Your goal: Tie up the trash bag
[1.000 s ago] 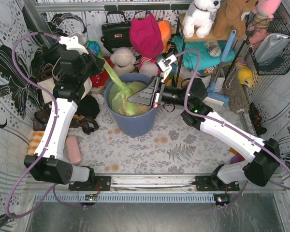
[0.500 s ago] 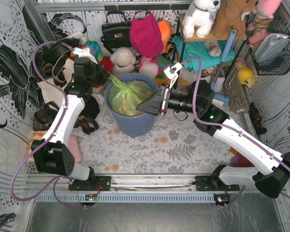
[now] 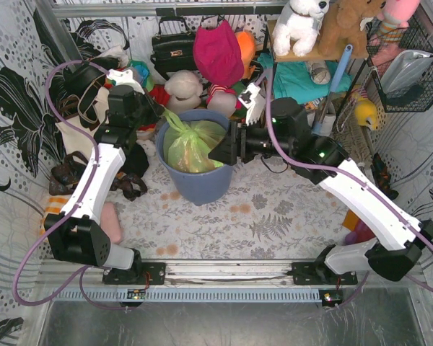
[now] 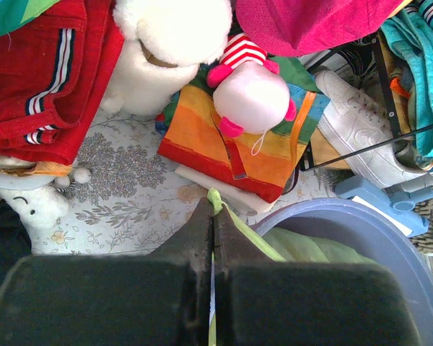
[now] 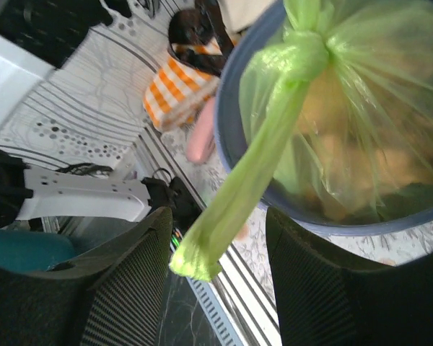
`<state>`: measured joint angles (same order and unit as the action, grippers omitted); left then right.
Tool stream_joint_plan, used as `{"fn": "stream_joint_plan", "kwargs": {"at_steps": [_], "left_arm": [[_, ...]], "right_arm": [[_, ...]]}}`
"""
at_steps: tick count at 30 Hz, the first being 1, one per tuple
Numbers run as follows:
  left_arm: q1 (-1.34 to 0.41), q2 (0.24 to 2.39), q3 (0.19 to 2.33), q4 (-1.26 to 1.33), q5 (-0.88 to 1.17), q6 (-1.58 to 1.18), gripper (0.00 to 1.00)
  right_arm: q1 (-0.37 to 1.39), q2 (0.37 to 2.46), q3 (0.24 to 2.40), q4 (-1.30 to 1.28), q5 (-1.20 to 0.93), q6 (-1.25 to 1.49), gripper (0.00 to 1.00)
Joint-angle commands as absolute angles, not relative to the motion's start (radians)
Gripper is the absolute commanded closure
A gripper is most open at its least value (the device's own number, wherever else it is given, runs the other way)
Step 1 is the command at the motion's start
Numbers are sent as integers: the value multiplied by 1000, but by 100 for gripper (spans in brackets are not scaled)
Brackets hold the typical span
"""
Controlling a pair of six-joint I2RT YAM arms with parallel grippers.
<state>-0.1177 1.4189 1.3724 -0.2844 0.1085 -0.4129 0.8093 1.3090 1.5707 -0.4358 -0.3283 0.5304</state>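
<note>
The bag's loose tail [image 5: 234, 191] will draw out into a long, thin piece when the robot pulls, because creased, see-through film extends from the bag's knot [image 5: 304, 55].
The light-green trash bag [image 3: 189, 146] sits in the blue-grey bin [image 3: 196, 186] with orange-tan paper showing through, and its neck is drawn into a knot [image 5: 303, 54]. My left gripper [image 3: 161, 115] is at the bin's far left rim, shut on a thin green strand of the bag [image 4: 236, 220]; its tips [image 4: 213, 205] are pressed together. My right gripper [image 3: 227, 148] is at the bin's right rim and open. The bag's other tail [image 5: 227, 209] hangs loose between its fingers [image 5: 133, 274] and touches neither of them.
Soft toys [image 3: 184, 86], a black handbag [image 3: 173, 47] and a magenta bag [image 3: 218, 52] crowd behind the bin. A shelf rack [image 3: 325, 58] with a blue brush stands at the back right. A pink roll [image 3: 110, 222] lies on the left of the patterned tabletop [image 3: 274, 223].
The bag's mouth has been pulled into a tight knot. My left gripper lowered its strand. My right gripper opened and let go of its tail.
</note>
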Motion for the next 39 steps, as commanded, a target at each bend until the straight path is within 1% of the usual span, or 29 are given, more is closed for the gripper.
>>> {"fn": "stream_joint_plan", "kwargs": {"at_steps": [1,4,6,12,15,17,19,20,25,30,31,35,36,39], "left_arm": [[-126,1405,1388,-240,116,-399,100],[-126,1404,1385,-238,116,-401,100],[-126,1401,1381,-234,116,-402,100],[-127,1404,1382,-230,120,-402,100],[-127,1404,1382,-230,120,-403,100],[-127,1404,1382,-230,120,-403,100],[-127,1404,1380,-229,120,-403,100],[-127,1402,1377,-228,120,-403,100],[-127,1396,1370,-227,119,-404,100],[-127,1393,1367,-224,119,-407,100],[-127,1394,1365,-225,120,-407,100],[-127,1398,1367,-223,118,-408,100],[-127,1400,1368,-222,116,-406,100],[-127,1408,1374,-217,110,-402,100]], "right_arm": [[811,1355,1648,-537,-362,483,47],[811,1378,1651,-522,-415,491,59],[811,1382,1651,-497,-447,507,63],[811,1397,1618,-396,-554,571,66],[811,1404,1572,-304,-614,626,67],[811,1413,1548,-259,-645,663,67],[811,1419,1524,-225,-657,690,60],[811,1419,1507,-204,-659,706,58],[811,1429,1416,-39,-705,825,54],[811,1436,1361,74,-700,895,48],[812,1442,1347,113,-706,916,51],[811,1460,1316,230,-758,983,75],[811,1453,1308,241,-770,988,79],[811,1416,1280,249,-820,991,84]]}}
